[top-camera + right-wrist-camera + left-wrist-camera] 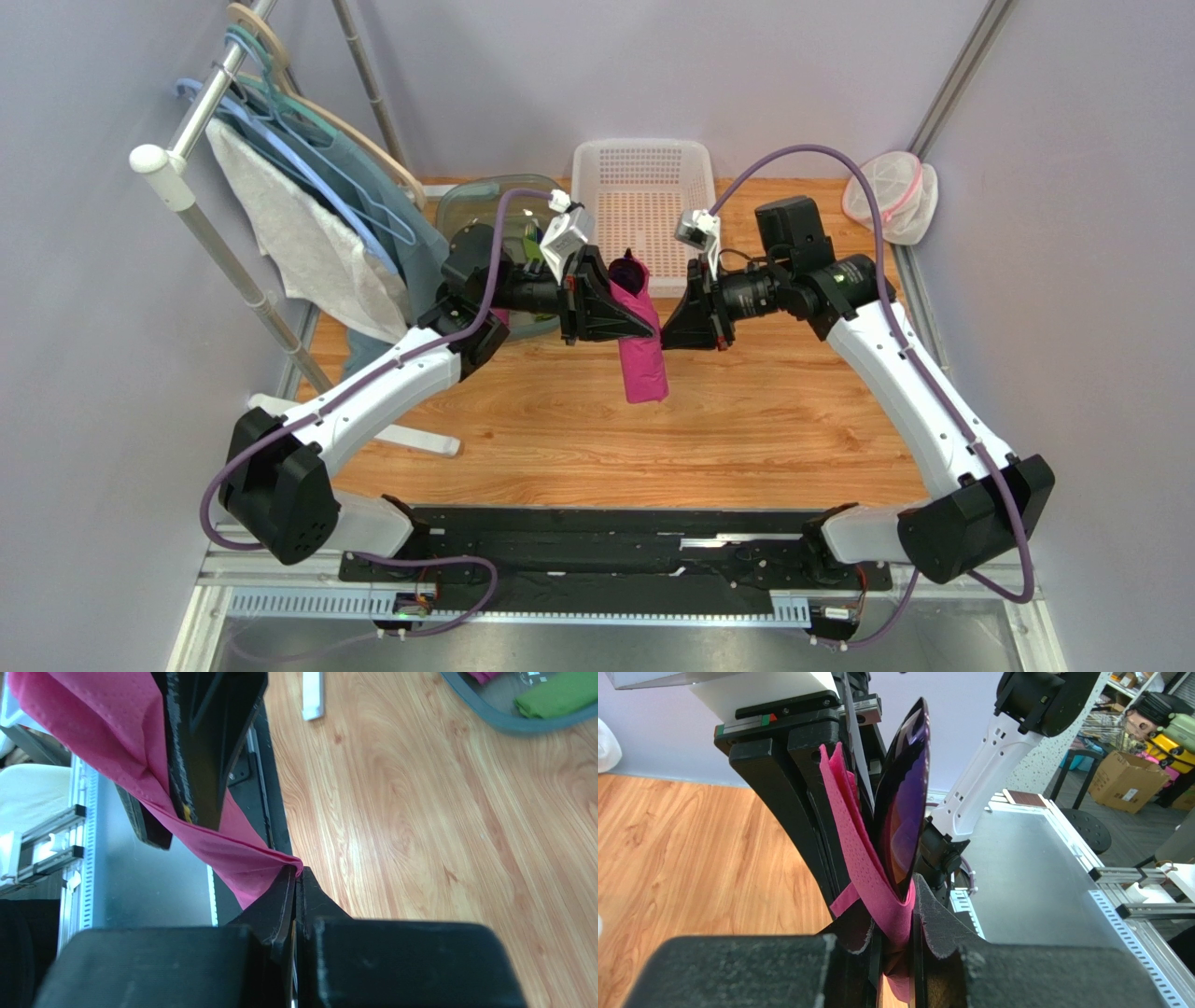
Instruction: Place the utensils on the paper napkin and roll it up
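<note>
My right gripper has only the napkin's folded edge [279, 857] between its fingers. I should open it and close it across the whole roll [644, 375] below my left gripper.
Above the middle of the wooden table [786, 420], the rolled magenta napkin [644, 357] hangs with utensils in it. The bowl of a dark purple spoon [629, 266] shows, sticking out at the top. My left gripper [624, 315] is shut on this bundle. In the left wrist view the spoon's bowl [906, 805] rises from my left gripper [906, 903] with the napkin [859, 840] wrapped beside it. My right gripper [673, 325] faces it from the right. In the right wrist view it [298, 871] is shut on a folded edge of the napkin [91, 721].
A white basket [643, 182] stands at the back centre. A clear bowl [484, 210] holding green items sits behind the left arm. Hangers with white cloth [302, 231] lean at the far left. A white mesh laundry bag with pink trim lies at the back right.
</note>
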Controlling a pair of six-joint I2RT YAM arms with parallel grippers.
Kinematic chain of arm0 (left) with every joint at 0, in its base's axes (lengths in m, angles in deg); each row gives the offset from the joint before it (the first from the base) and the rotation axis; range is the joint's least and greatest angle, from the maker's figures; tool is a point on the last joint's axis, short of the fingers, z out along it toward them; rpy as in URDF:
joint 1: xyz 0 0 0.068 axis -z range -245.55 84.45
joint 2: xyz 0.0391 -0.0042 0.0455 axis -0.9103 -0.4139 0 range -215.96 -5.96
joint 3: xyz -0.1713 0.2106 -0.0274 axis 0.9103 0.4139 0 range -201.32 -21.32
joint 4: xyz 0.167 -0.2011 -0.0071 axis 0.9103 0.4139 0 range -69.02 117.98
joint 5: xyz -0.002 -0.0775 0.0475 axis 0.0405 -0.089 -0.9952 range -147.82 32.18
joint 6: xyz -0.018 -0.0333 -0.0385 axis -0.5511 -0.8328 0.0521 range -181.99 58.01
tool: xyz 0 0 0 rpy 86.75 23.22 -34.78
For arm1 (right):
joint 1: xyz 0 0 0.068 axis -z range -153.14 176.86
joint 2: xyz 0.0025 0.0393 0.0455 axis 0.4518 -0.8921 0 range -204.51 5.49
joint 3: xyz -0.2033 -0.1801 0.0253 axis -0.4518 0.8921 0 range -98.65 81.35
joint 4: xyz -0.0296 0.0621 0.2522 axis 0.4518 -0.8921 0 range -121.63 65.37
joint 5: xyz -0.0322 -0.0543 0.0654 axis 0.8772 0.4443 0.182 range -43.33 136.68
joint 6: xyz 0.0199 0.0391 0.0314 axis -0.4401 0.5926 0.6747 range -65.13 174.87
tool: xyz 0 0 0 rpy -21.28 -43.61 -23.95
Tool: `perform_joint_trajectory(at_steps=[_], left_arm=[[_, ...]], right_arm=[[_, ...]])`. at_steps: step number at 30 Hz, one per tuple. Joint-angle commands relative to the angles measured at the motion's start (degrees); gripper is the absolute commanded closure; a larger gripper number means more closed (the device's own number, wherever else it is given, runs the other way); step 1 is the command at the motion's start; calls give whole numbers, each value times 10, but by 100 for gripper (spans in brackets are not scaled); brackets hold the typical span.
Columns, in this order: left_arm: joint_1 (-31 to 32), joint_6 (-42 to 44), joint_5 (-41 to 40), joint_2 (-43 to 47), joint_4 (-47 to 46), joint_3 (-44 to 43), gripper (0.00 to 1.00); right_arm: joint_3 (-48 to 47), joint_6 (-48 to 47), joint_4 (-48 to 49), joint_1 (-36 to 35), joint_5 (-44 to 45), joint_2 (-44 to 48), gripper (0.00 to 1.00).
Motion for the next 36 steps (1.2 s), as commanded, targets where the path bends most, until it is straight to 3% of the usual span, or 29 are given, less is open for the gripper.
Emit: perform_joint_trajectory(at_steps=[1, 5, 13, 16, 18, 19, 20, 24, 36], left_arm=[[6, -12, -14, 14, -41, -48, 100], [5, -14, -46, 11, -26, -48, 100], [-19, -8, -252, 5, 80, -49, 100], [-18, 16, -303, -1, 128, -60, 100], [-18, 26, -331, -6, 162, -74, 100], [-18, 29, -339, -12, 165, -77, 100], [-18, 32, -345, -15, 185, -88, 100], [-18, 22, -350, -25, 197, -104, 100], [-18, -82, -260, -33, 91, -89, 100]], right_arm=[[13, 41, 77, -4, -15, -6, 100], [9, 62, 82, 1, 6, -6, 100], [-7, 150, 74, 96, 243, 18, 68], [-4, 159, 72, 119, 267, 52, 45], [0, 160, 70, 120, 261, 68, 23], [2, 178, 73, 119, 251, 77, 21], [5, 185, 84, 116, 246, 93, 12], [13, 191, 115, 83, 225, 107, 13], [7, 204, 186, 18, 149, 40, 20]])
